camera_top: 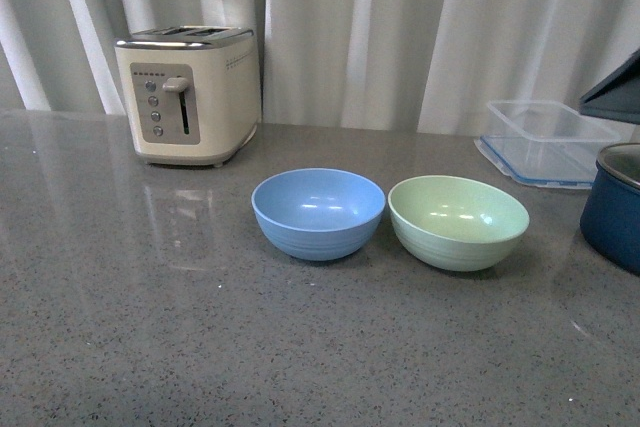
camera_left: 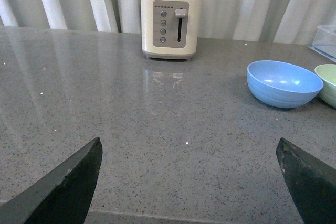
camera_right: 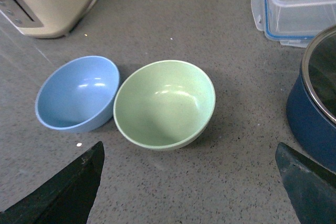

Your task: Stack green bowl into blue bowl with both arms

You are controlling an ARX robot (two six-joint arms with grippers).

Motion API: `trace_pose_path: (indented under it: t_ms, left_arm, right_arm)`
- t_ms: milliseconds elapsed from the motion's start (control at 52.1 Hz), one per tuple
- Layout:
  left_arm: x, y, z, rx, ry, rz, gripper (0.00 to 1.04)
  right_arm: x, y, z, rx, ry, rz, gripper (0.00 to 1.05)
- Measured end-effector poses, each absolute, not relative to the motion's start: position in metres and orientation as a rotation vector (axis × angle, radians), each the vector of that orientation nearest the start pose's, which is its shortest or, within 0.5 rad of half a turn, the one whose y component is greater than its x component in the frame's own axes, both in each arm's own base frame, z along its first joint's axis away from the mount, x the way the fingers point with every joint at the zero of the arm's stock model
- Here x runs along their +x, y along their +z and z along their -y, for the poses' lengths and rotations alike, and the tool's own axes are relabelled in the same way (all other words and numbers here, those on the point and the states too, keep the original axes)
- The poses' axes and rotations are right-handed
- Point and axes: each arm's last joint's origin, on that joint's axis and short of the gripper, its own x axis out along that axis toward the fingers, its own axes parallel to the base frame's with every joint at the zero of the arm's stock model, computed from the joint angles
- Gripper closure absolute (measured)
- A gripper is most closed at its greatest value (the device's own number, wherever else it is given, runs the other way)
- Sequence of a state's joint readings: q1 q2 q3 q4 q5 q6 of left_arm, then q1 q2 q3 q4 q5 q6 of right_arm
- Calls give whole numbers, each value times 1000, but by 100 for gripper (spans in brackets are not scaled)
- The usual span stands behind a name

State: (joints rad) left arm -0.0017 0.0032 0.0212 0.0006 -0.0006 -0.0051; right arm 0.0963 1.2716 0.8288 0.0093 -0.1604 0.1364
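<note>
I expect the green bowl to sit high when I lower it into the blue bowl, because the green bowl's rim (camera_right: 167,61) looks as wide as the blue bowl's rim.
The blue bowl (camera_top: 318,212) and the green bowl (camera_top: 458,220) stand upright side by side on the grey counter, nearly touching, both empty. From the right wrist I look down on the green bowl (camera_right: 164,103) with the blue bowl (camera_right: 77,93) beside it; my right gripper (camera_right: 189,150) is open, apart from the green bowl, nothing between its fingers (camera_right: 73,192). In the left wrist view the blue bowl (camera_left: 284,83) sits well off to one side and a sliver of the green bowl (camera_left: 328,82) shows at the frame edge. My left gripper (camera_left: 189,148) is open over bare counter.
A cream toaster (camera_top: 188,94) stands at the back left. A clear plastic container (camera_top: 548,142) lies at the back right, and a dark navy pot (camera_top: 613,205) with a metal rim stands right of the green bowl. White curtains hang behind the counter.
</note>
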Motion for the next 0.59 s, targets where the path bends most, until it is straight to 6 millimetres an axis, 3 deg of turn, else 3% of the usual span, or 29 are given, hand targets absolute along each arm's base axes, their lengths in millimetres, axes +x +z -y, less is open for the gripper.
trace_pose_path:
  t_ms: [269, 595]
  left_arm:
    - [97, 171, 0, -5, -2, 18, 7]
    - [97, 171, 0, -5, -1, 18, 7]
  right_arm:
    - [340, 242, -42, 115, 128, -621, 10]
    - [386, 209, -48, 94, 33, -703, 10]
